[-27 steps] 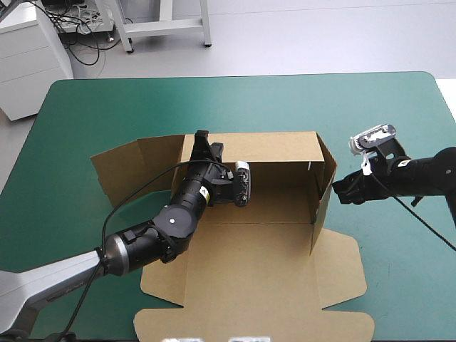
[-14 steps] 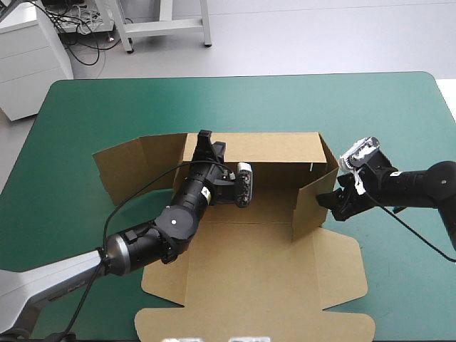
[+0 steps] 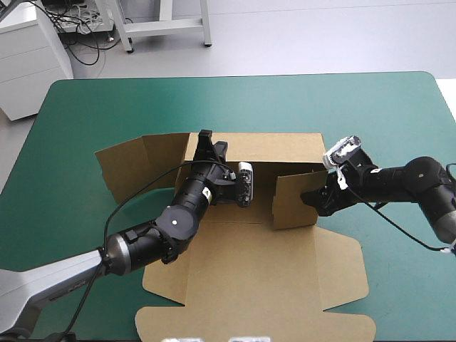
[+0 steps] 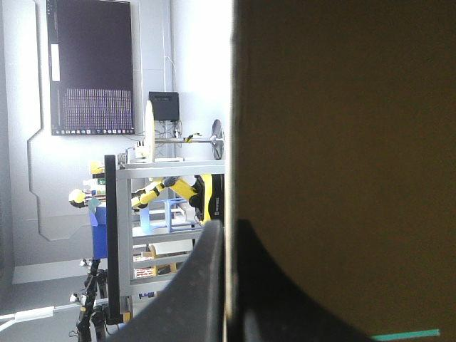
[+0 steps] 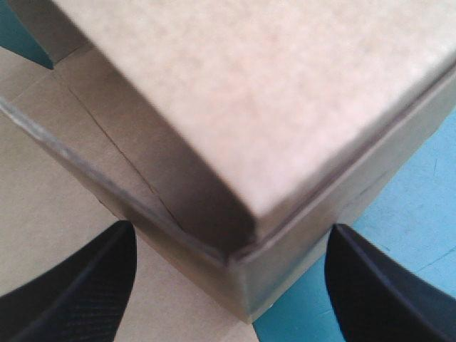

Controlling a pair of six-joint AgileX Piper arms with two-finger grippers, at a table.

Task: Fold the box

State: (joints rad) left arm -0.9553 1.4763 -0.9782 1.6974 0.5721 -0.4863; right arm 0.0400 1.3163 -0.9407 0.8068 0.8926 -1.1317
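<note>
The lid panel (image 3: 251,278) is lying flat and is attached to the box's bottom along a crease (image 3: 242,222). It should stay flat and slide along when I pull the box's corner.
The brown box (image 3: 249,263) lies as a cut sheet with its back wall (image 3: 274,146) standing upright. At that wall's left end my left gripper (image 3: 205,140) is shut on the top edge. In the left wrist view the board (image 4: 342,142) runs between the two black fingers of the left gripper (image 4: 229,235). The right side flap (image 3: 293,201) stands folded inward over the box floor. My right gripper (image 3: 311,198) presses against its outer face. In the right wrist view the right gripper (image 5: 229,231) is open, with the folded corner of the box (image 5: 235,85) between its fingers.
The box's left side flap (image 3: 135,164) stands raised and angled outward. Its lid panel (image 3: 249,320) lies flat toward the table's front edge. Bare teal-green cover (image 3: 107,107) surrounds the box on the far, left and right sides.
My right gripper has moved left and swung the right side flap inward over the box floor. The left gripper has kept its hold on the back wall.
</note>
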